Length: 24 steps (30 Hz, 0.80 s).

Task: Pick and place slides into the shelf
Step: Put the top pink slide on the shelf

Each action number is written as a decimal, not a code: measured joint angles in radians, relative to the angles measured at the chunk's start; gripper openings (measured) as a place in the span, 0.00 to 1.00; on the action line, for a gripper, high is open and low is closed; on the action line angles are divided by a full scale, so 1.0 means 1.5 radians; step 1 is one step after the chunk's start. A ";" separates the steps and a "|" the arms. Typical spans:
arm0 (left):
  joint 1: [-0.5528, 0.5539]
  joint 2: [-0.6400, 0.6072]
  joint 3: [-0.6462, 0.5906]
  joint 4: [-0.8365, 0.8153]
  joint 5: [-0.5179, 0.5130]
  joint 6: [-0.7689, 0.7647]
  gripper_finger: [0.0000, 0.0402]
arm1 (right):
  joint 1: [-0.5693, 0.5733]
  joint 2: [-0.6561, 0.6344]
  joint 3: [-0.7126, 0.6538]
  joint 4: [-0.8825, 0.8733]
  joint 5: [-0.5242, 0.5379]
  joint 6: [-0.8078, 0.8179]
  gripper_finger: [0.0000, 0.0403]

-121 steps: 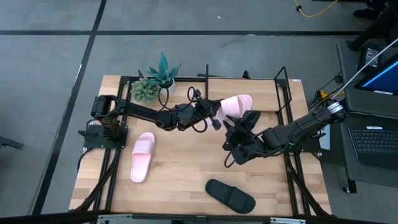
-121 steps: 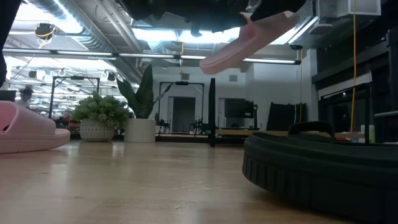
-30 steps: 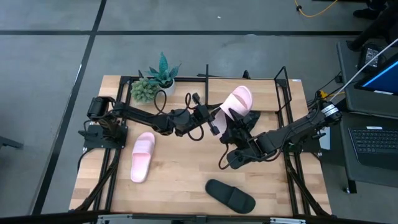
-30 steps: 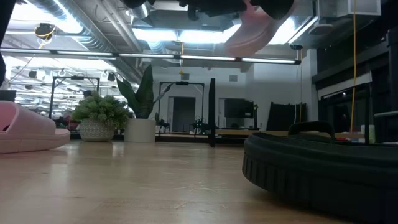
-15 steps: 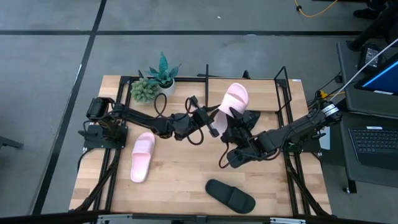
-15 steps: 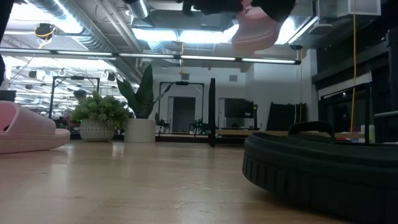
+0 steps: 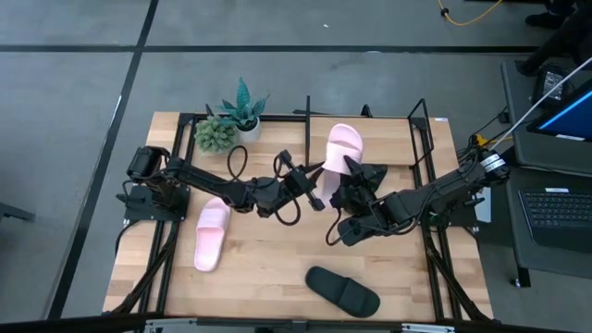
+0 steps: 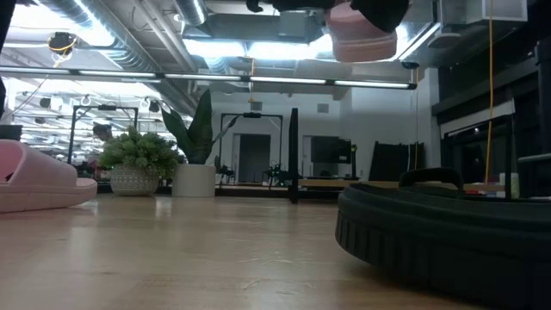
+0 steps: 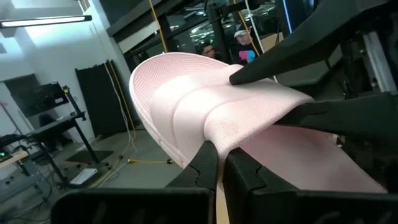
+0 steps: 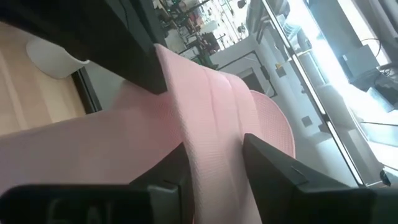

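The robot's left gripper is pinching the pink slide's strap [image 9: 202, 102] while the right gripper is still open around it, so next the right gripper needs to close on the strap before the left gripper lets go and moves away, and then the right gripper will take the slide to the shelf's empty end [image 7: 393, 139].
One pale pink slide [image 7: 340, 146] is lifted above the table's middle, held by my left gripper alone; in the low view the pink slide [image 8: 360, 34] shows high up. My left gripper [image 7: 321, 178] comes from the table's left, my right gripper [image 7: 354, 176] from the right; the left gripper is shut on the slide's strap, the right gripper is still open around it. The second pink slide [image 7: 211, 231] lies sole-down near the left edge. One black slide [image 7: 342, 289] lies near the near edge. The other black slide is out of view. Thin black rods of the shelf [image 7: 413, 139] stand at the far right. My left gripper [image 9: 216, 152] pinches the edge of the wide strap [image 9: 217, 127] between its two fingertips, coming from the table's left. The slide is lifted clear of the table. My right gripper [image 10: 214, 155] has the strap [image 10: 211, 130] between its two open fingers [image 10: 273, 168], coming from the table's right, opposite the left gripper. In the left wrist view its fingers [image 9: 280, 59] lie one over and one under the strap. The slide hangs clear.
Two potted plants [image 7: 229, 125] stand at the far edge, left of the middle. Black arm mounts [image 7: 148, 190] line the left and right sides. A laptop [image 7: 555, 208] sits beyond the right edge. Bare wood [image 7: 268, 259] lies between the pink and the black slide.
The held pink slide has turned about above the table: a second ago it pointed slanting toward the far right, now it points toward the far edge. My left gripper has kept its hold and has shifted slightly toward the table's near edge with the slide, while my right gripper has stayed nearly still.
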 joint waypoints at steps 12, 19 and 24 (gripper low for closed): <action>-0.017 0.000 0.000 0.000 -0.001 0.005 0.00 | 0.000 0.000 0.000 -0.009 -0.005 -0.003 0.04; -0.024 0.000 0.000 -0.004 -0.004 0.032 0.01 | 0.002 -0.002 0.000 -0.008 -0.008 0.003 0.04; -0.029 0.000 0.000 -0.001 -0.016 0.040 0.10 | 0.003 -0.011 0.000 -0.005 -0.008 0.005 0.04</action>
